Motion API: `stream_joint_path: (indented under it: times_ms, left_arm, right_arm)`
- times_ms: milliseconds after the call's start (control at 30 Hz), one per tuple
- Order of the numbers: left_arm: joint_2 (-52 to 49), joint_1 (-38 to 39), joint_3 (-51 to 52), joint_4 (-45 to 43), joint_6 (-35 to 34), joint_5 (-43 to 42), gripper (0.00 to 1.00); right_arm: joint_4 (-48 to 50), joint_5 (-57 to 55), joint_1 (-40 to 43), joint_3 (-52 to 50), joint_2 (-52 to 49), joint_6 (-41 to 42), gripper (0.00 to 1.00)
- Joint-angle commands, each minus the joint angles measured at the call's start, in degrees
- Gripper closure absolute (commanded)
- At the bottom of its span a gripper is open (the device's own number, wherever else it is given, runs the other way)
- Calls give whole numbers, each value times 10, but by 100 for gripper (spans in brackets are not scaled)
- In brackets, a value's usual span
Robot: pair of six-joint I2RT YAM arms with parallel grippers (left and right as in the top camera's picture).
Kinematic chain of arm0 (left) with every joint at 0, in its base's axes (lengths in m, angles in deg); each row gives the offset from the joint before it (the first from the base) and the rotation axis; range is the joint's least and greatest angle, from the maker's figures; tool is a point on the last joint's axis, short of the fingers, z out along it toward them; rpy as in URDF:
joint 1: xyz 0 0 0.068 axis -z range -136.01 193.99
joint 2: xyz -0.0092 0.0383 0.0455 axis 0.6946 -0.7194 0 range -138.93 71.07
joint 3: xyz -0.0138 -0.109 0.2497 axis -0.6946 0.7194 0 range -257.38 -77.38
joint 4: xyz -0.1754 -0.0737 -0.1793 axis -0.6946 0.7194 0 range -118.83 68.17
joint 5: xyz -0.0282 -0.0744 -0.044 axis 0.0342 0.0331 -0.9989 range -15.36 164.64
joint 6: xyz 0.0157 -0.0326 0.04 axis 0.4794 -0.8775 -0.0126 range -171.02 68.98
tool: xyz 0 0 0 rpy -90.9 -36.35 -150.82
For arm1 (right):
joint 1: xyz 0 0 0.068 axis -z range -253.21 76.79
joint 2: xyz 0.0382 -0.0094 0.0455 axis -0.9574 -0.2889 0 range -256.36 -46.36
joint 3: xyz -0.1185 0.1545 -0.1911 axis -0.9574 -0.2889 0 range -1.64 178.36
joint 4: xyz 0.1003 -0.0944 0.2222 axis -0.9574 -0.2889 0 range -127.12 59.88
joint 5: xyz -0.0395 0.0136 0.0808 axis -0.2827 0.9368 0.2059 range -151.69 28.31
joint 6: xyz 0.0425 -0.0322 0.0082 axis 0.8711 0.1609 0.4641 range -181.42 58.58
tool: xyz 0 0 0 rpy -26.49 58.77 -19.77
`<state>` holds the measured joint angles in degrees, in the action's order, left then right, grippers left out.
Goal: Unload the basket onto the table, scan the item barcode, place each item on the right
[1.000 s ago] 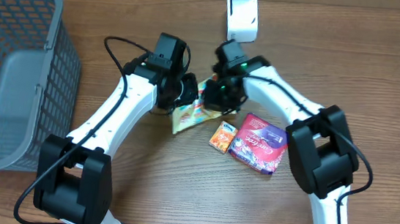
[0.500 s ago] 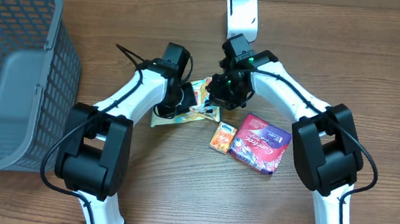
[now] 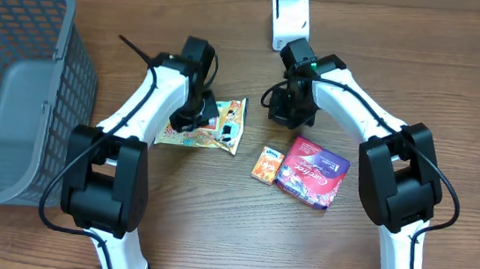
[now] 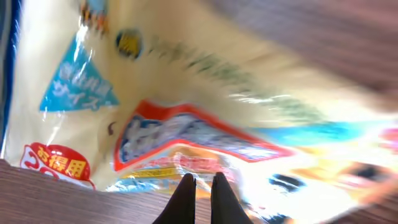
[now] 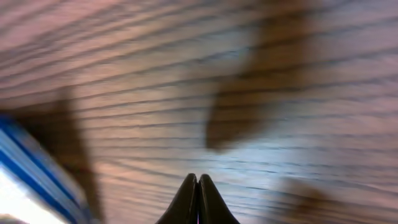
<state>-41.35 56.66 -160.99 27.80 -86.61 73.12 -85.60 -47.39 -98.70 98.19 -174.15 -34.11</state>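
Observation:
The yellow cleaning-product bag's blue-edged end (image 3: 241,129) lies short of my right gripper. Next, my left gripper slides the bag over toward my right gripper, then backs away.
A yellow cleaning-product bag (image 3: 214,128) lies flat on the wooden table, left of centre. It fills the left wrist view, blurred, with red and blue print. My left gripper (image 3: 196,115) is at the bag's left part, its jaws (image 4: 200,181) pinched on the bag's edge. A white scanner (image 3: 289,20) stands upright at the back centre. Below the scanner my right gripper (image 3: 283,112) hangs shut and empty. In the right wrist view that gripper (image 5: 198,179) is over bare wood.
A grey mesh basket (image 3: 15,86) takes up the left side. A small orange box (image 3: 267,164) and a purple packet (image 3: 311,171) lie right of centre. A blurred blue and white edge (image 5: 25,180) shows at the right wrist view's lower left.
The left gripper has drawn the bag left and laid it flat. The right gripper has let go of the bag's end and pulled back to the right, toward the scanner.

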Motion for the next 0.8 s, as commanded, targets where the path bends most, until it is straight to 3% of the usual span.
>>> stream_joint_path:
  times_ms: [0,100,267,467,767]
  left_arm:
    - [12,1,-60,25,18,-32,96]
    - [12,0,-89,45,17,-3,96]
    - [12,-24,-91,69,-23,67,96]
    - [12,-89,-91,95,-21,46,96]
    - [12,-100,-57,87,-21,42,96]
  right_arm:
    - [41,127,-2,28,37,-30,96]
    - [92,200,-7,27,35,-18,96]
    - [134,199,-26,17,34,35,96]
    - [208,198,-66,-14,33,50,96]
    - [197,117,-79,-14,-17,75,96]
